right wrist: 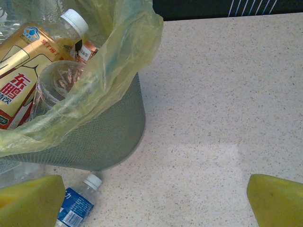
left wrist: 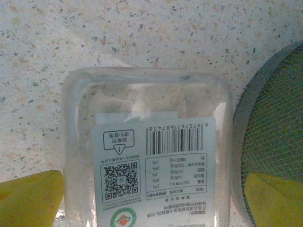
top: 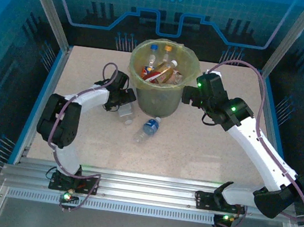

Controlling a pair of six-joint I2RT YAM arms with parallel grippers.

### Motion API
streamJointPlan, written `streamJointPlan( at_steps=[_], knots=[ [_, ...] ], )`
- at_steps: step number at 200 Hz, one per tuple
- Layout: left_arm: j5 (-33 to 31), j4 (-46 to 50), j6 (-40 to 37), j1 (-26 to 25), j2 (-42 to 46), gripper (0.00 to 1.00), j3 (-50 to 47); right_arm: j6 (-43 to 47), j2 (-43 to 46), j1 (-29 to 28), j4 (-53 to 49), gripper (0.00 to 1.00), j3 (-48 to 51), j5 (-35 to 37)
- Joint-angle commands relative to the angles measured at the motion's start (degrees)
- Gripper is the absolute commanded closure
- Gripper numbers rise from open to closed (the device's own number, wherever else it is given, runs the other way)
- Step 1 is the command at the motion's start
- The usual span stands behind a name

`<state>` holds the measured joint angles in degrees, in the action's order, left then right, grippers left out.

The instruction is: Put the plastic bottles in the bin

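Observation:
My left gripper should keep lowering straight until its open fingers can close on the white label's sides [left wrist: 156, 189], as the clear bottle's body [left wrist: 154, 151] lies lengthwise between them.
The bin [top: 160, 95] is an olive mesh bucket with a yellow-green bag, standing at the table's far middle and holding several plastic bottles [top: 162, 70]. A blue-labelled bottle [top: 149, 127] lies on the table in front of it, also seen in the right wrist view [right wrist: 75, 210]. A clear plastic container with a white label [left wrist: 147, 142] lies left of the bin's wall [left wrist: 270, 137]. My left gripper [left wrist: 154, 201] is open and straddles this container, its yellow fingertips [left wrist: 28, 198] on either side. My right gripper [right wrist: 154, 203] is open and holds nothing, hovering just right of the bin [right wrist: 94, 137].
Metal posts and blue panels fence the table on the left, right and back. Bare speckled tabletop [top: 192, 147] stretches in front of the bin and to its right [right wrist: 222, 94]. The rail with both arm bases [top: 147, 191] runs along the near edge.

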<state>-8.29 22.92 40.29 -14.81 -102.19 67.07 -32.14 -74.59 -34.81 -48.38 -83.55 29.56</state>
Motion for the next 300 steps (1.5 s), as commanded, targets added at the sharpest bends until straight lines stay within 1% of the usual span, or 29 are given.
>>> streamJointPlan(
  at_steps=[1,64,102,120,141,171,177,199,238,272,300],
  knots=[
    [-0.67,2.15,-1.27,-0.24,-1.6,0.01,1.58,-0.37,0.04,0.26,1.14,0.0,0.03,-0.01],
    [-1.67,2.16,-0.05,-0.05,-3.54,0.01,-0.5,-0.67,0.1,0.27,1.18,0.0,0.4,-0.19],
    [-1.81,0.72,0.85,1.16,-3.81,0.01,-2.7,-0.73,0.5,0.27,1.16,0.0,0.84,0.07],
    [-1.98,0.2,0.67,1.53,-4.14,0.03,-3.25,-0.73,0.77,0.27,1.18,0.0,1.15,0.21],
    [-2.32,-0.1,0.5,1.79,-4.72,0.09,-3.52,-0.73,0.99,0.22,1.03,0.0,1.18,0.34],
    [-2.77,-0.25,0.37,2.02,-4.2,0.24,-3.96,-0.82,1.66,0.26,0.79,0.0,1.31,0.82],
    [-2.99,-0.05,0.16,2.05,-3.78,0.25,-3.96,-0.87,1.8,0.27,0.82,0.0,1.36,0.91],
    [-4.61,1.35,-0.62,2.06,-0.77,0.27,-3.81,-0.9,3.03,0.25,0.76,0.0,1.74,1.45],
    [-8.86,6.59,-4.18,2.06,8.26,0.27,-1.68,-1.17,5.6,0.27,0.74,0.0,2.72,1.97],
    [-12.54,11.18,-10.21,2.06,16.52,0.27,2.45,-1.17,7.71,0.28,0.81,0.0,3.76,2.4],
    [-12.6,11.88,-16.63,2.06,22.2,0.27,7.76,-0.86,8.91,0.27,0.82,0.0,4.26,2.56]
  ],
)
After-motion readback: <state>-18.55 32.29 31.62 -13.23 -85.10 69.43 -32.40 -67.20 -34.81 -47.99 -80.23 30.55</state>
